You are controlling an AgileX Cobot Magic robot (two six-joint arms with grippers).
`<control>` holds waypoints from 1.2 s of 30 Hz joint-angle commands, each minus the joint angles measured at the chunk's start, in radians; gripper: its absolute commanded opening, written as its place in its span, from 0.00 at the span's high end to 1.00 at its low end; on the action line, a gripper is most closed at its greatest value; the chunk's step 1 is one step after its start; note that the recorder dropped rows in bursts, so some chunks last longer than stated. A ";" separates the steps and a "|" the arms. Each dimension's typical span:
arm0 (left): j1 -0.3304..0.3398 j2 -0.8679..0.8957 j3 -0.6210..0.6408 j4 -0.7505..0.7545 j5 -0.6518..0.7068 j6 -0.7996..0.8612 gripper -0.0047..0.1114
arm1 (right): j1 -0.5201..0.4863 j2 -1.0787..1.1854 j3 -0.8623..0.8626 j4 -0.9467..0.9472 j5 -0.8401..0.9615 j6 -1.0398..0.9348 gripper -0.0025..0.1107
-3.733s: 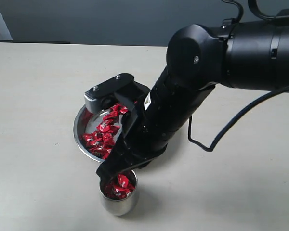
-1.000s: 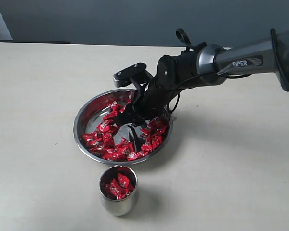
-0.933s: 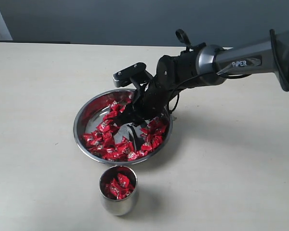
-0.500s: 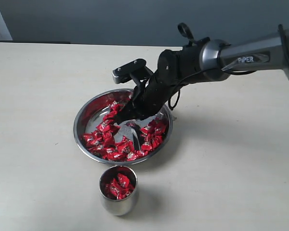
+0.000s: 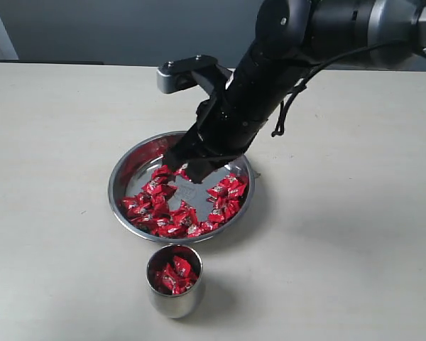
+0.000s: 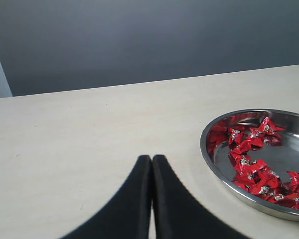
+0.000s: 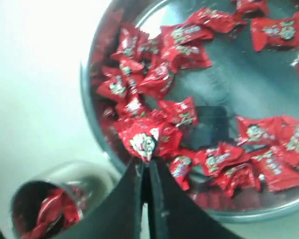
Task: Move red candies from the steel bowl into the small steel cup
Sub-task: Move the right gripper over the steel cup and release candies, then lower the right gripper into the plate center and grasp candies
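One red candy (image 7: 143,139) hangs free above the steel bowl, so my right gripper carries on to the small steel cup's open top (image 5: 175,271) and releases it there.
The steel bowl (image 5: 114,186) sits mid-table with many red candies (image 5: 163,213) inside. In front of it the small steel cup (image 5: 175,300) stands upright with several red candies in it. My right gripper (image 5: 187,170) hangs just above the bowl's middle, shut on one red candy (image 7: 145,135) pinched at its fingertips (image 7: 147,162). In the right wrist view the bowl (image 7: 91,107) and the cup (image 7: 70,173) lie below the held candy. My left gripper (image 6: 152,159) is shut and empty over bare table beside the bowl (image 6: 207,154); the exterior view does not show it.
The right arm's black body (image 5: 270,78) reaches in from the upper right over the bowl's far side. Pale tabletop (image 5: 50,128) surrounds the bowl and cup. A grey wall (image 6: 139,40) backs the table.
The right gripper's jaws were open, up near the cup; they have moved to over the bowl and shut on a candy. Bowl and cup have not moved.
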 commanded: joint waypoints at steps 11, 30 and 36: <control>-0.001 -0.004 0.004 -0.005 -0.003 0.000 0.96 | 0.189 -0.052 0.083 -0.038 0.171 -0.018 0.97; -0.001 -0.004 0.004 -0.005 -0.003 0.000 0.96 | 0.189 -0.052 0.101 -0.008 0.120 -0.113 0.60; -0.001 -0.004 0.004 -0.005 -0.003 0.000 0.96 | 0.187 -0.051 0.101 -0.505 -0.153 0.337 0.60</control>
